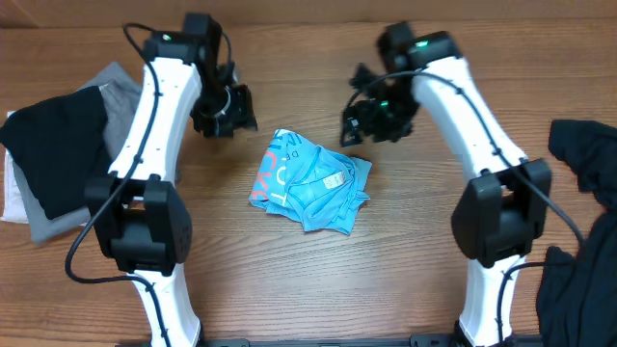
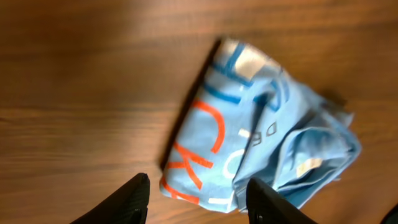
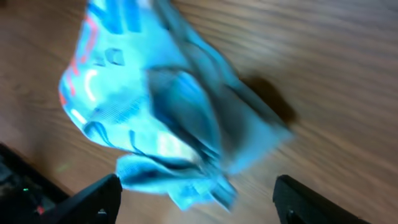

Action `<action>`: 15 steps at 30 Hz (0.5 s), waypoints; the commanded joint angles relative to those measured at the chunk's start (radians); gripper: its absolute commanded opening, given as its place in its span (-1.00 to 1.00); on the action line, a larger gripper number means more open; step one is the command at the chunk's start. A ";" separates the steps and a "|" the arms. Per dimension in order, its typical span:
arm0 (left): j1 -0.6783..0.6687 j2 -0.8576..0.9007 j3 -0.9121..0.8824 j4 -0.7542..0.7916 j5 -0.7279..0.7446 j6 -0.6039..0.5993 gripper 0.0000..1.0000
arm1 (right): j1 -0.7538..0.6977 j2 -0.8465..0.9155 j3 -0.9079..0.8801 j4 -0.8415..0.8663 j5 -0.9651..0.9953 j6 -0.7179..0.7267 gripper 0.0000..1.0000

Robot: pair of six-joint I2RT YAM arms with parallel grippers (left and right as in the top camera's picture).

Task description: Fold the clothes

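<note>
The T-shirt's label end (image 1: pixel 337 195) lies crumpled and crooked, so next my left gripper steadies the lettered end (image 1: pixel 272 177) while my right gripper straightens the label end.
A sky-blue T-shirt (image 1: pixel 310 183) with white and pink-red lettering lies folded into a small bundle at the table's middle. It also shows in the left wrist view (image 2: pixel 261 124) and, blurred, in the right wrist view (image 3: pixel 155 106). My left gripper (image 1: pixel 225 111) hovers above and left of the shirt, open and empty (image 2: pixel 198 196). My right gripper (image 1: pixel 374 118) hovers above and right of it, open wide and empty (image 3: pixel 196 199). Neither touches the shirt.
A pile of black (image 1: pixel 53 145), grey (image 1: pixel 120 87) and white (image 1: pixel 12 188) garments lies at the left edge. Dark garments (image 1: pixel 583 159) lie at the right edge, with more (image 1: pixel 578 289) at the lower right. The arm bases stand at the front.
</note>
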 commanded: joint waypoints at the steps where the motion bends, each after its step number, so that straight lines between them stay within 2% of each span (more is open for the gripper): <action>1: -0.015 0.009 -0.092 0.022 0.029 0.002 0.08 | 0.055 0.003 -0.039 0.036 0.019 -0.058 0.57; 8: -0.032 0.009 -0.274 0.145 0.084 0.014 0.14 | 0.141 0.003 -0.156 0.148 0.147 -0.055 0.55; 10: -0.040 0.009 -0.309 0.187 0.087 0.013 0.15 | 0.144 0.003 -0.188 0.185 0.147 -0.051 0.47; 11: -0.044 0.009 -0.325 0.206 0.087 0.014 0.15 | 0.144 0.003 -0.203 0.200 0.146 -0.051 0.30; 15: -0.065 0.009 -0.391 0.293 0.083 0.013 0.23 | 0.144 0.003 -0.229 0.222 0.147 -0.051 -0.67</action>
